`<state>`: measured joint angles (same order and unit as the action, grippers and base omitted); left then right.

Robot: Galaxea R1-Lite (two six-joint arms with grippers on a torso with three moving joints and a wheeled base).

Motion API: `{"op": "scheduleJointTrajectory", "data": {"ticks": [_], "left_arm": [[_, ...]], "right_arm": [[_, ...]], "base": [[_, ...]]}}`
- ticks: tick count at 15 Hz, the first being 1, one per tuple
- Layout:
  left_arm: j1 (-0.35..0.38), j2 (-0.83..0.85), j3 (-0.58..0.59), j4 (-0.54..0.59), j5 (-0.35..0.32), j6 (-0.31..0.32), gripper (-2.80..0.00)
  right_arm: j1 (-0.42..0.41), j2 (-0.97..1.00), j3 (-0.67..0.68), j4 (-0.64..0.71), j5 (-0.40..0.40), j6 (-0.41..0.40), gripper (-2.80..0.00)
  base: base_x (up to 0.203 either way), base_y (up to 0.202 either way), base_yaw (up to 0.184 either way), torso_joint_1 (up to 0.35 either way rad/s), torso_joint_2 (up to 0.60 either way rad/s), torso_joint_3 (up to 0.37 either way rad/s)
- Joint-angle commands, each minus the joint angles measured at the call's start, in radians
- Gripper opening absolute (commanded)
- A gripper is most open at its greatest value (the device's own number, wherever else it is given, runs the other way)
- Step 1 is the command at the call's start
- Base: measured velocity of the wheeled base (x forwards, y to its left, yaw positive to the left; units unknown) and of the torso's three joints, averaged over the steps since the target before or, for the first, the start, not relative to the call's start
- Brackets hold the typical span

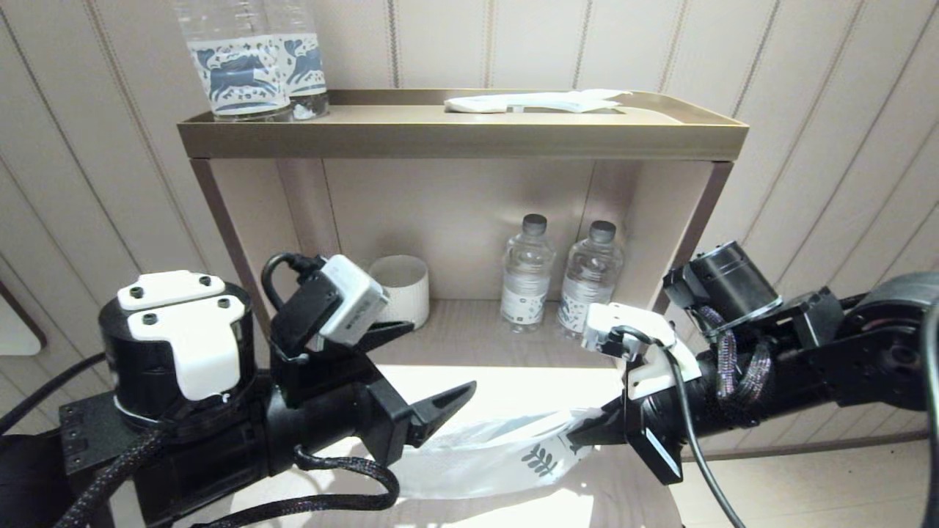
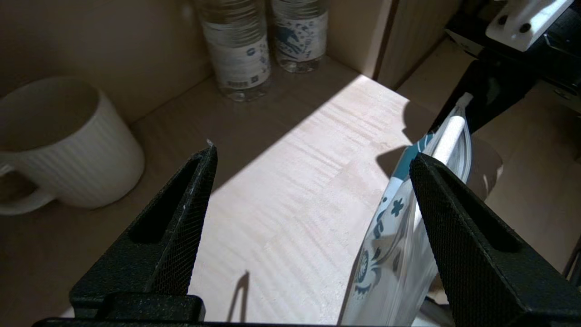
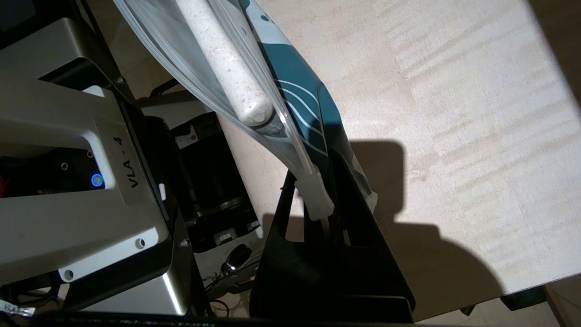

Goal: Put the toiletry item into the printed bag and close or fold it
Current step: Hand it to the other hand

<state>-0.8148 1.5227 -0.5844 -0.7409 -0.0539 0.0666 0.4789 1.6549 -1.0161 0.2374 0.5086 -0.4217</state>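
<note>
The toiletry item's end (image 3: 254, 111) is lying in the bag's opening next to the slider, so I should steady the bag's zip end (image 3: 314, 197) with my right gripper while my left gripper reaches there.
The printed bag (image 1: 499, 458) hangs stretched above the light wood shelf (image 2: 295, 190), a white pouch with teal leaf motifs. Inside it lies the toiletry item (image 3: 222, 59), a white speckled rod, which also shows through the bag's top (image 2: 449, 136). My right gripper (image 3: 317, 181) is shut on the bag's zip end beside the white slider (image 3: 315, 200), seen from the head at the bag's right corner (image 1: 590, 433). My left gripper (image 2: 313, 156) stands open at the bag's left end (image 1: 436, 359). The bag (image 2: 395, 254) passes beneath one of its fingers (image 2: 454, 218).
A white ribbed mug (image 1: 402, 287) stands at the back left of the shelf niche. Two water bottles (image 1: 527, 271) (image 1: 593, 275) stand at the back right. On the top tray (image 1: 462, 136) are two more bottles (image 1: 242, 59) and a plain white packet (image 1: 535, 101).
</note>
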Motion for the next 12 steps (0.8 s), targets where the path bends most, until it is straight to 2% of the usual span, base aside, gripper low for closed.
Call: {"op": "scheduleJointTrajectory", "data": {"ticks": [1,4,8,12], "left_arm": [[0.025,-0.057,0.033,-0.006,-0.007,-0.002,0.0],[0.025,-0.049,0.041,-0.008,-0.011,-0.002,0.0],[0.023,-0.041,0.054,-0.006,-0.012,-0.002,0.0],[0.013,-0.039,0.052,-0.006,-0.012,-0.002,0.0]], "right_arm": [[0.008,0.063,0.005,-0.008,-0.004,-0.002,-2.8],[0.012,0.133,0.031,-0.088,-0.032,-0.002,-2.8],[0.013,0.131,0.033,-0.089,-0.033,-0.002,-2.8],[0.012,0.018,0.032,-0.08,-0.035,-0.002,-2.8]], "base": [[0.0,0.0,0.0,0.0,0.0,0.0],[0.0,0.0,0.0,0.0,0.0,0.0],[0.0,0.0,0.0,0.0,0.0,0.0],[0.0,0.0,0.0,0.0,0.0,0.0]]}}
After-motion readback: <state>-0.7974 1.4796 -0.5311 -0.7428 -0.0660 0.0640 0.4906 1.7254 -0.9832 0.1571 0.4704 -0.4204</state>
